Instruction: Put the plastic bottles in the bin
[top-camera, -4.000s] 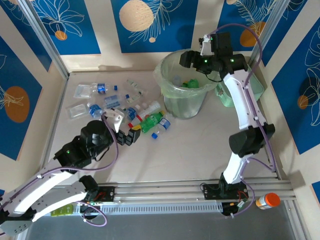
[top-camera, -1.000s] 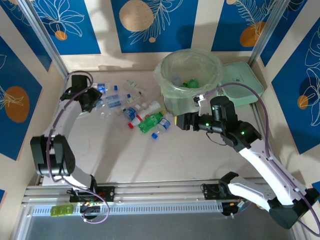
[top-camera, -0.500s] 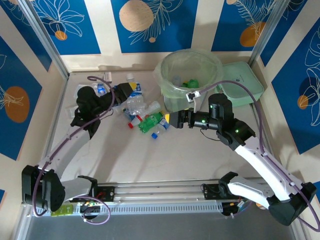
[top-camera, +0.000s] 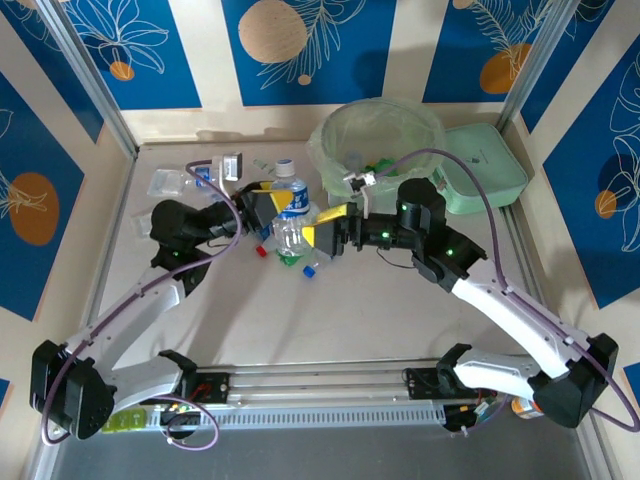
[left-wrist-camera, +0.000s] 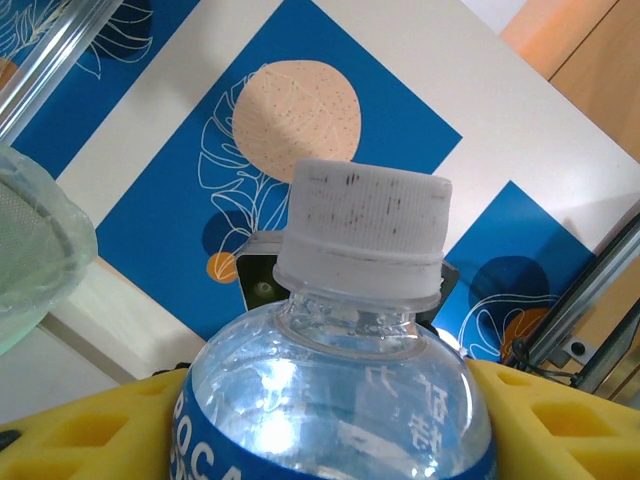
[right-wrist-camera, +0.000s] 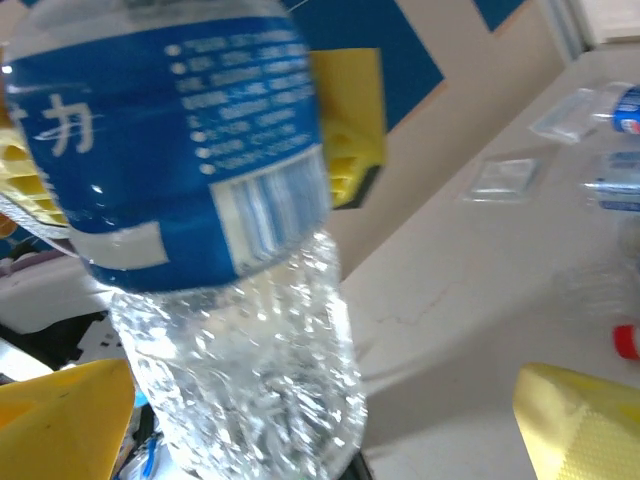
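Observation:
The bottle is in my left gripper and the bin (top-camera: 376, 138) is by my right gripper, so next my right gripper takes the bottle by its crumpled lower half (top-camera: 291, 236).
A clear plastic bottle (top-camera: 291, 212) with a blue label and white cap stands upright above the table, with my left gripper (top-camera: 274, 204) shut on its upper body. In the left wrist view its cap (left-wrist-camera: 365, 225) rises between my yellow fingers (left-wrist-camera: 560, 415). My right gripper (top-camera: 325, 226) is open, and the bottle's crumpled lower half (right-wrist-camera: 262, 370) hangs between its spread yellow fingers (right-wrist-camera: 585, 425) without being squeezed. More small bottles (top-camera: 202, 177) lie on the table at the back left. The pale-green bin (top-camera: 420, 118) stands behind the right gripper, with bottles inside.
Flat clear packets (top-camera: 163, 183) lie at the far left. Bottles with red and blue caps (top-camera: 310, 268) lie under the held bottle. A flat pale-green lid (top-camera: 490, 165) lies right of the bin. Blue patterned walls close in the table.
My left arm has carried the bottle from the back-left pile toward the centre. My right gripper has moved left to meet it and has opened wide.

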